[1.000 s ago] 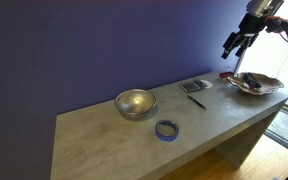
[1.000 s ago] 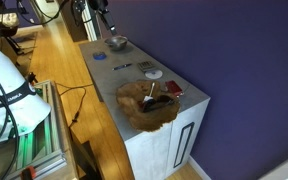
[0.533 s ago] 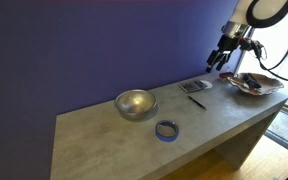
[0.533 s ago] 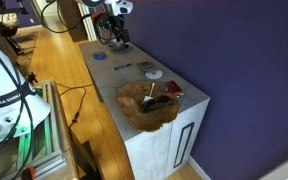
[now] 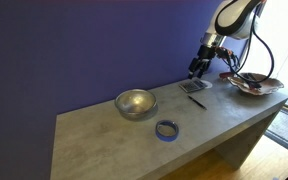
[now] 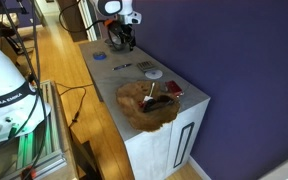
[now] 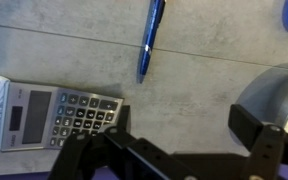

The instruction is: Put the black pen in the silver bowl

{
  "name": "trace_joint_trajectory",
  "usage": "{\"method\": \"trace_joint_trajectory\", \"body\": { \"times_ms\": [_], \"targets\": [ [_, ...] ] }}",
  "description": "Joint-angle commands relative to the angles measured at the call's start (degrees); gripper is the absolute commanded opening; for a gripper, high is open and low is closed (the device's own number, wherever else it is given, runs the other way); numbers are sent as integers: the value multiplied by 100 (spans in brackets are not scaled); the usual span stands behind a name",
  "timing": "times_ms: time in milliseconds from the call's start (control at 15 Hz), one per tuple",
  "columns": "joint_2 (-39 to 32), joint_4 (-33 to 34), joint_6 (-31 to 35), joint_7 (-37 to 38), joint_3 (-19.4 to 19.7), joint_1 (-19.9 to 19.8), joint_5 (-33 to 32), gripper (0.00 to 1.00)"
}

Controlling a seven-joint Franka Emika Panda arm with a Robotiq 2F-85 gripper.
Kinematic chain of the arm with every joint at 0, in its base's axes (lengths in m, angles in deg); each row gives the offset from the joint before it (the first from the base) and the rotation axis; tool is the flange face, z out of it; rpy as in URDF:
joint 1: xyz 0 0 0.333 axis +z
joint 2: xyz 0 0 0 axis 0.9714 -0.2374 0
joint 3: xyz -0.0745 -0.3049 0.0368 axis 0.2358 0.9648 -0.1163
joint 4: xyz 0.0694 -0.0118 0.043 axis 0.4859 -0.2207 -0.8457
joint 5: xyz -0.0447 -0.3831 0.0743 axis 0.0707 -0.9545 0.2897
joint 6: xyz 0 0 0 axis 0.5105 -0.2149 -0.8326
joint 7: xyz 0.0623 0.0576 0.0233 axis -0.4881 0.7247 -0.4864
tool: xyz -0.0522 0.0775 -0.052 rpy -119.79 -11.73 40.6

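Note:
The purple wall [image 5: 182,62] is too near my gripper, hanging beyond the blue pen, so next I go back toward the table's front edge and lower over the pen [image 5: 197,102].
The blue pen [image 5: 196,101] lies on the grey table in front of a calculator. In the wrist view it [image 7: 151,38] looks dark blue and lies near the top centre. The silver bowl [image 5: 135,102] stands upright and empty further along the table. Its rim shows at the right edge of the wrist view [image 7: 280,88]. My gripper [image 5: 198,69] hangs near the wall, beyond the pen and beside the calculator, apart from both. Its jaws [image 7: 184,125] are open and empty over bare table. It also shows in an exterior view [image 6: 122,38].
A grey calculator [image 7: 54,115] lies beside the pen [image 5: 194,87]. A blue tape ring [image 5: 166,129] lies near the table's front edge. A brown shallow dish [image 5: 256,84] with small items stands at the table's end [image 6: 149,104]. The purple wall runs behind.
My arm has moved toward the wall and downward, and now hangs beyond the pen and beside the calculator. The jaws stay open.

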Motion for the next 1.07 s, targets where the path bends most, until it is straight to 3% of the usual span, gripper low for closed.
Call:
{"method": "trace_joint_trajectory", "body": {
  "times_ms": [0,267,400,467,733,800,1000],
  "targets": [
    [-13,-29,-433,1357,441,422,-378,100],
    [-28,-167,-1043,2343,260,667,23,100],
    [125,-397,-1024,2964,307,992,-111,100],
    [-88,-146,-1004,2486,315,793,-126,100],
    [-45,-267,-1001,2879,302,1032,-134,100],
    [-76,-201,-1255,3287,547,1207,-531,100],
    [-118,-156,-1567,3688,810,1412,-1202,100]
  ]
}}
